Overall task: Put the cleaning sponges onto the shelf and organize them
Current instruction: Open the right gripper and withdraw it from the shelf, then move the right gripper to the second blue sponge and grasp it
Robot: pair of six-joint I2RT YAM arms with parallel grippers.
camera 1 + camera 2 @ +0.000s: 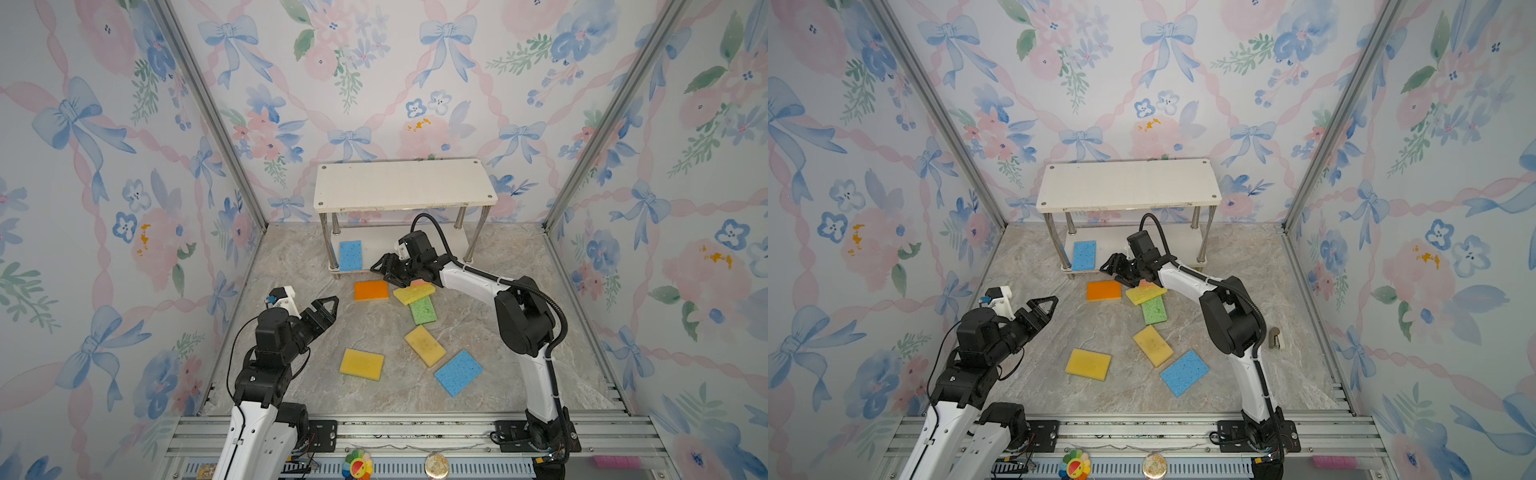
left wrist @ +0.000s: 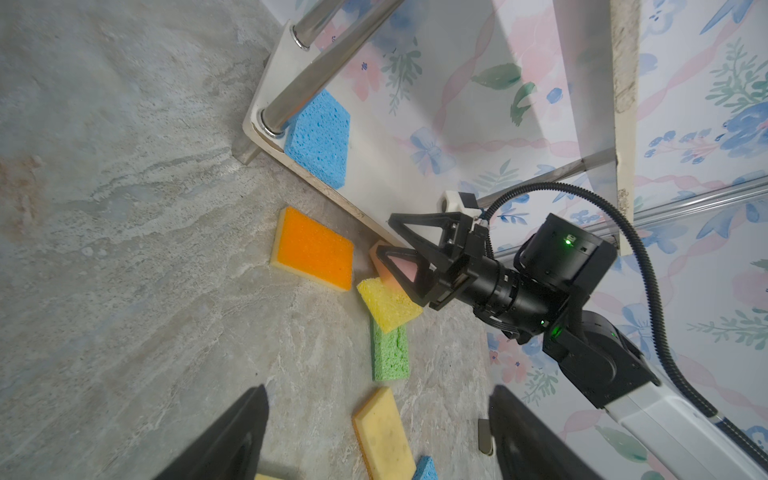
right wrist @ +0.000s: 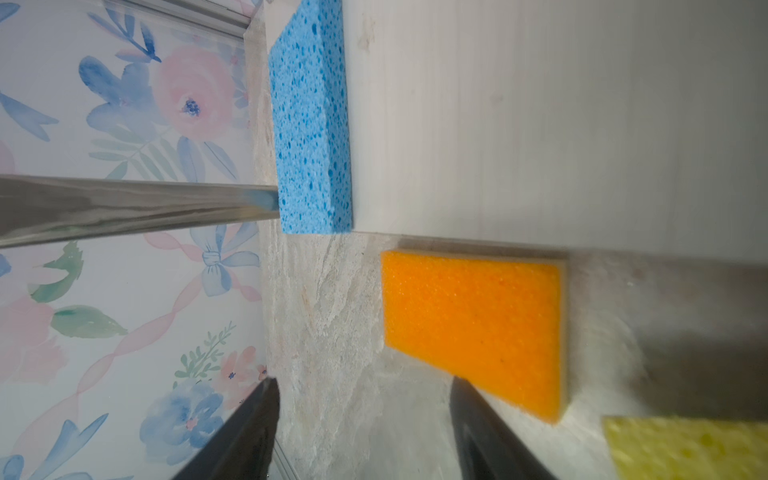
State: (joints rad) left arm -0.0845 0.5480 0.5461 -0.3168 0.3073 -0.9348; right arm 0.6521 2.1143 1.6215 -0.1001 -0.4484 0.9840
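The front blue sponge lies clear of the tan-yellow sponge, so my right gripper keeps going toward the front blue sponge's free edge and closes there.
The shelf stands against the back wall. One blue sponge lies on the left end of its lower board. The other cleaning sponges lie on the floor in front: orange, a yellow one over a pink one and a green one, tan-yellow, yellow and blue. My right gripper hovers open and empty just above the orange sponge, by the lower board's front edge. My left gripper is open and empty, raised left of the sponges.
Floral walls with metal corner posts close in three sides. An aluminium rail runs along the front edge. A small grey metal piece lies on the floor behind the right arm. The shelf's metal legs stand beside the blue sponge.
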